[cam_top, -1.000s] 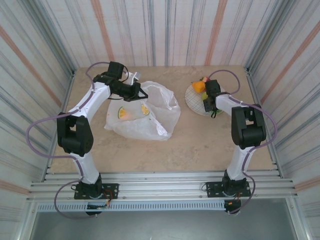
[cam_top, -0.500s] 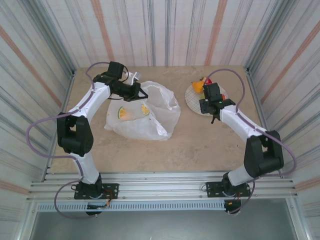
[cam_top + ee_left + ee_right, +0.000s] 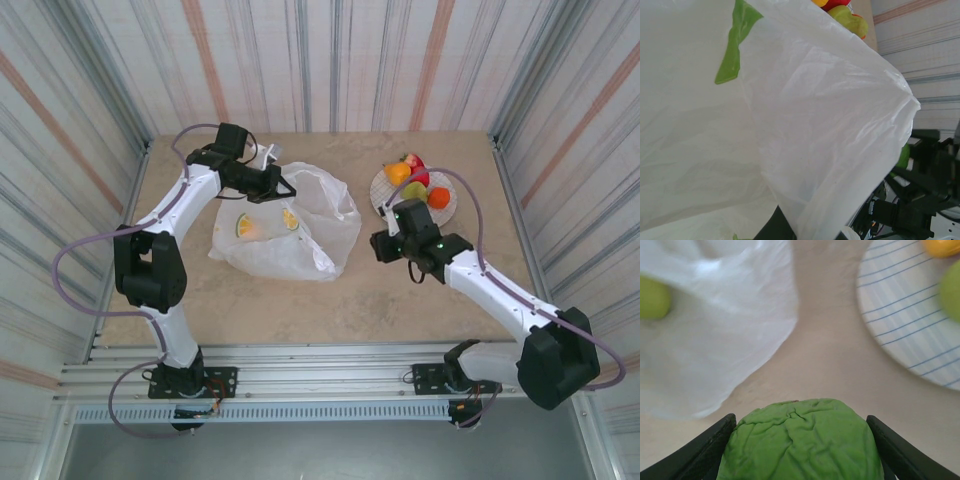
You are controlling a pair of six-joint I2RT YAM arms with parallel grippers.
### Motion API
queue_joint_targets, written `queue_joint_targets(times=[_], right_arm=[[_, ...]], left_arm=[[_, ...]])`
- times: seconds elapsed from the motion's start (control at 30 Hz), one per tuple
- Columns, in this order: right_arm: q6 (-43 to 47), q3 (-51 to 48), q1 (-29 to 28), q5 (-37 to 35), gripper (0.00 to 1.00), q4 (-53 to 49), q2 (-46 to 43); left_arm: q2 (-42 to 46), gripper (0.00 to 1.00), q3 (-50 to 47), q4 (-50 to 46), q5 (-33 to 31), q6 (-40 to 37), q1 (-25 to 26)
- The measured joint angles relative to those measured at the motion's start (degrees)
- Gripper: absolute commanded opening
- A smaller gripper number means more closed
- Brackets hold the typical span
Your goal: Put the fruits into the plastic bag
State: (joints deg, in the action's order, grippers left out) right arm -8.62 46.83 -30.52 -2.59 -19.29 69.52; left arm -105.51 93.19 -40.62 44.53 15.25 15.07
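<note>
The bag's opening [image 3: 326, 222] is wide open toward the wrinkled green fruit. My right gripper should keep carrying the fruit in until it hangs past the bag's edge [image 3: 353, 238].
The white plastic bag [image 3: 300, 235] with lemon prints lies at the middle left, and its film also spreads across the left wrist view [image 3: 790, 110]. My left gripper [image 3: 276, 186] is shut on the bag's far rim and holds it up. My right gripper [image 3: 379, 245] hangs between the bag and the plate, shut on a wrinkled green fruit [image 3: 800, 445] that sits between its dark fingers [image 3: 715, 440]. Other fruits rest on the plate: an orange one [image 3: 398, 172], a red one [image 3: 416, 163], a green one [image 3: 415, 190] and another orange one [image 3: 438, 197].
The round white plate [image 3: 385, 200] with blue grid lines stands at the back right, its rim close to my right forearm. The plate's edge [image 3: 905, 325] and the bag's edge [image 3: 740, 325] flank bare tabletop [image 3: 830, 355] below my right gripper. Striped walls enclose the table.
My right arm has swung from the plate toward the bag, leftward and nearer, carrying the green fruit. The left arm and the bag have stayed put.
</note>
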Motion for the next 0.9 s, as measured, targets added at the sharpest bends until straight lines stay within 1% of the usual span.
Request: queue_joint_targets(times=[0.1, 0.3, 0.57, 0.77, 0.9], right_arm=[[-1.09, -1.66, -2.75, 1.64, 0.59, 2.49, 0.9], [-1.49, -1.73, -6.67, 2.91, 0.59, 10.93, 6.12], [-1.99, -1.73, -8.11, 4.02, 0.58, 21.99, 13.94], [-4.74, -1.57, -9.77, 3.93, 0.59, 30.05, 19.37], [-8.13, -0.09, -10.82, 2.86, 0.59, 33.64, 23.39]], left_arm=[[0.0, 0.0, 0.0, 0.0, -0.02, 0.0, 0.04], [0.0, 0.0, 0.0, 0.0, -0.02, 0.0, 0.07], [0.2, 0.0, 0.0, -0.02, -0.02, 0.0, 0.28], [0.7, 0.0, 0.0, 0.0, 0.0, 0.0, 0.44], [0.74, 0.0, 0.0, -0.02, 0.0, 0.02, 0.44]])
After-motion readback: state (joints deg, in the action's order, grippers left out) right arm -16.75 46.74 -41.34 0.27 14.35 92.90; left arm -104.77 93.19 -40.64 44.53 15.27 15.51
